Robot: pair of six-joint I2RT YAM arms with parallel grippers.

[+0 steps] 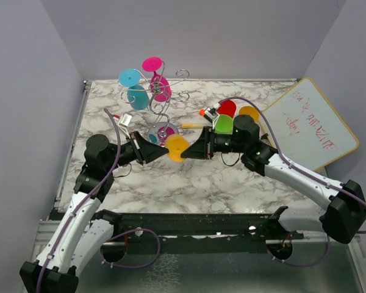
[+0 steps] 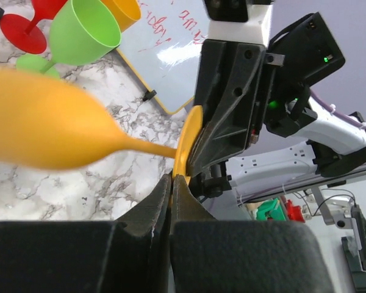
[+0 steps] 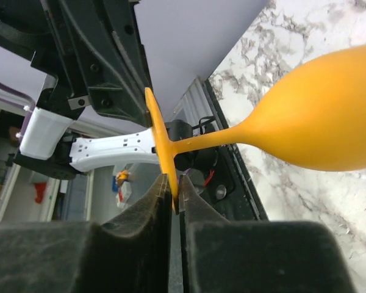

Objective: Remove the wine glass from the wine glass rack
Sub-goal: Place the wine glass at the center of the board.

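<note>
The upside-down yellow wine glass is held by its foot [image 1: 176, 148] in both grippers, so my left gripper should tip the bowl [image 3: 320, 110] upward for my right gripper to take.
A yellow wine glass [image 1: 177, 148] hangs upside down above the marble table between both grippers. My left gripper [image 1: 165, 150] is shut on the edge of its round foot [image 2: 186, 143]; its bowl [image 2: 43, 128] points away to the left in that view. My right gripper [image 1: 188, 149] is shut on the same foot [image 3: 161, 143] from the other side, with the bowl [image 3: 320, 116] to the right. The chrome wine glass rack [image 1: 165, 97] stands at the back left, with a cyan glass [image 1: 133, 85] and a magenta glass [image 1: 155, 76] hanging from it.
Red [image 1: 226, 108], green [image 1: 224, 124] and orange [image 1: 249, 112] glasses stand on the table behind the right arm; green and red also show in the left wrist view [image 2: 82, 33]. A whiteboard [image 1: 308, 125] leans at the right.
</note>
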